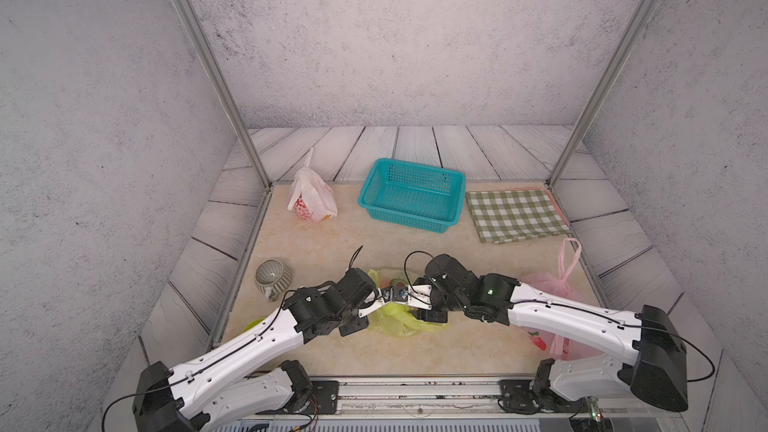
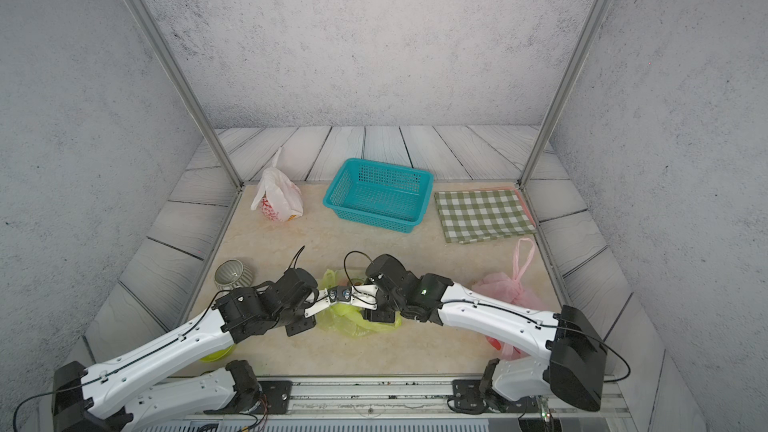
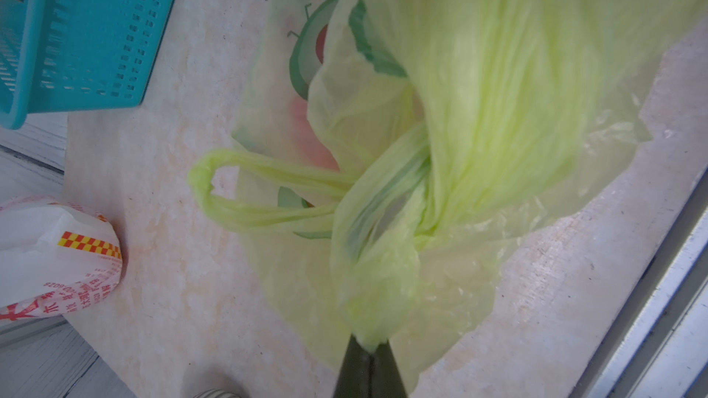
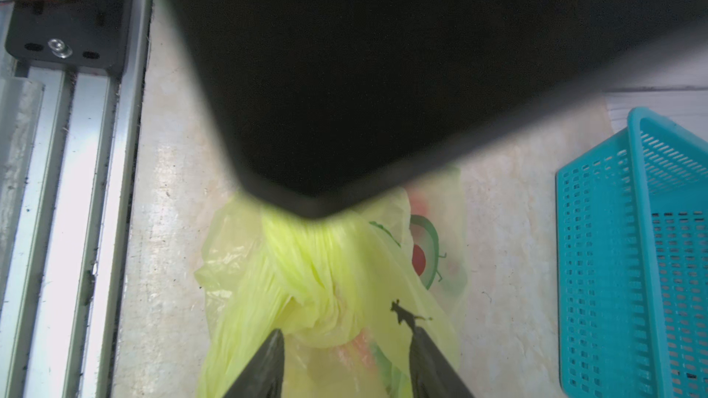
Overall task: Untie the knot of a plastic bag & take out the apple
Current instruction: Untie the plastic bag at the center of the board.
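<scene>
I should pinch the bunched film (image 3: 497, 118) beyond the knot with my right gripper before both grippers pull apart, because only my left gripper holds the bag, by its twisted strand (image 3: 378, 280).
A yellow-green plastic bag (image 1: 399, 320) (image 2: 353, 322) lies at the front middle of the table in both top views. My left gripper (image 3: 368, 343) (image 1: 388, 295) is shut on a twisted strand of the bag, pulled taut. One handle loop (image 3: 214, 185) lies loose on the table. My right gripper (image 4: 346, 333) (image 1: 405, 293) is open, its two fingers either side of the knot (image 4: 329, 300), tip to tip with the left one. No apple shows inside the bag; the reddish patches are print on the film.
A teal basket (image 1: 411, 195) stands behind the bag, a checked cloth (image 1: 515, 214) to its right. A white printed bag (image 1: 311, 197) sits back left, a ribbed cup (image 1: 272, 276) front left, a pink bag (image 1: 552, 288) under the right arm. A metal rail (image 1: 415, 392) runs along the front.
</scene>
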Controlling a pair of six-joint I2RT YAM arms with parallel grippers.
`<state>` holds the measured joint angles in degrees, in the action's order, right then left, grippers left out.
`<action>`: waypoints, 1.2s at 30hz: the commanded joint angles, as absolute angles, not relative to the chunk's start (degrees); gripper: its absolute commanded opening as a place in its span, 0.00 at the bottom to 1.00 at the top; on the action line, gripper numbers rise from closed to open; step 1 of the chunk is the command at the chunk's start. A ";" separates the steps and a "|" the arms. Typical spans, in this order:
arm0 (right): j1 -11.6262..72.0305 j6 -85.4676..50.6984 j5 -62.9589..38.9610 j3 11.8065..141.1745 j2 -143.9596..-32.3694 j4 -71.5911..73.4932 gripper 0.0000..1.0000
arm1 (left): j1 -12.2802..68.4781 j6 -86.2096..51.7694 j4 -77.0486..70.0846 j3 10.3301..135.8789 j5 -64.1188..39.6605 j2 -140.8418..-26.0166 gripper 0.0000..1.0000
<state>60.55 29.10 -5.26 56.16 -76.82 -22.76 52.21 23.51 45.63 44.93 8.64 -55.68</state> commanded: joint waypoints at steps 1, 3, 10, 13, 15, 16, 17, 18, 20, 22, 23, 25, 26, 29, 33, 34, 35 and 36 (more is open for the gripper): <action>62.92 26.43 -6.94 57.99 -80.49 -12.87 0.50 | 54.48 26.98 35.82 45.88 2.74 -55.88 0.00; 63.01 25.22 -8.55 58.05 -80.90 -11.69 0.50 | 54.42 26.98 35.65 45.81 2.29 -55.64 0.00; 64.62 22.29 -10.61 54.60 -77.26 -4.21 0.57 | 54.46 26.47 33.20 44.83 -3.26 -51.66 0.00; 64.60 22.55 -10.21 54.49 -75.32 -4.93 0.58 | 54.43 26.51 32.37 44.64 -6.44 -49.96 0.00; 64.60 23.14 -9.42 54.49 -74.42 -6.04 0.58 | 54.42 26.52 31.92 44.64 -8.47 -49.41 0.00; 64.66 23.44 -9.00 54.28 -73.97 -6.15 0.58 | 54.45 26.54 31.82 44.63 -9.47 -49.23 0.00; 64.60 23.71 -8.62 54.02 -73.56 -6.15 0.58 | 54.44 26.67 31.77 44.63 -10.37 -49.14 0.00; 64.60 24.06 -8.41 53.72 -73.24 -6.05 0.57 | 54.43 26.72 31.66 44.63 -11.01 -49.04 0.00; 64.60 24.44 -7.63 53.59 -72.95 -6.39 0.57 | 54.44 26.81 31.71 44.56 -11.13 -48.80 0.00; 64.67 24.94 -6.84 53.70 -72.86 -7.08 0.56 | 54.43 27.02 31.78 44.34 -10.82 -48.56 0.00; 64.62 25.17 -6.40 53.62 -72.86 -7.28 0.56 | 54.45 27.07 31.92 44.25 -10.73 -48.43 0.00; 64.60 25.79 -4.71 53.15 -72.62 -7.73 0.57 | 54.46 27.25 32.26 44.12 -10.38 -48.25 0.00; 64.66 26.08 -3.72 52.88 -72.39 -7.89 0.57 | 54.48 27.33 32.41 44.05 -10.24 -48.17 0.00; 64.58 27.13 -1.06 51.97 -71.43 -8.44 0.62 | 54.45 27.42 32.71 43.95 -10.11 -48.23 0.00; 63.87 27.27 -0.28 51.00 -70.43 -9.59 0.64 | 54.45 27.51 32.80 43.94 -9.93 -48.11 0.00; 63.54 26.98 -0.26 50.60 -70.27 -9.67 0.64 | 54.43 27.51 32.85 43.95 -9.85 -48.10 0.00; 63.37 26.66 -0.34 50.17 -70.08 -9.59 0.64 | 54.44 27.51 32.96 43.95 -9.83 -48.08 0.00; 62.97 26.21 -0.58 49.63 -69.79 -9.36 0.64 | 54.45 27.51 33.03 43.86 -9.82 -48.08 0.00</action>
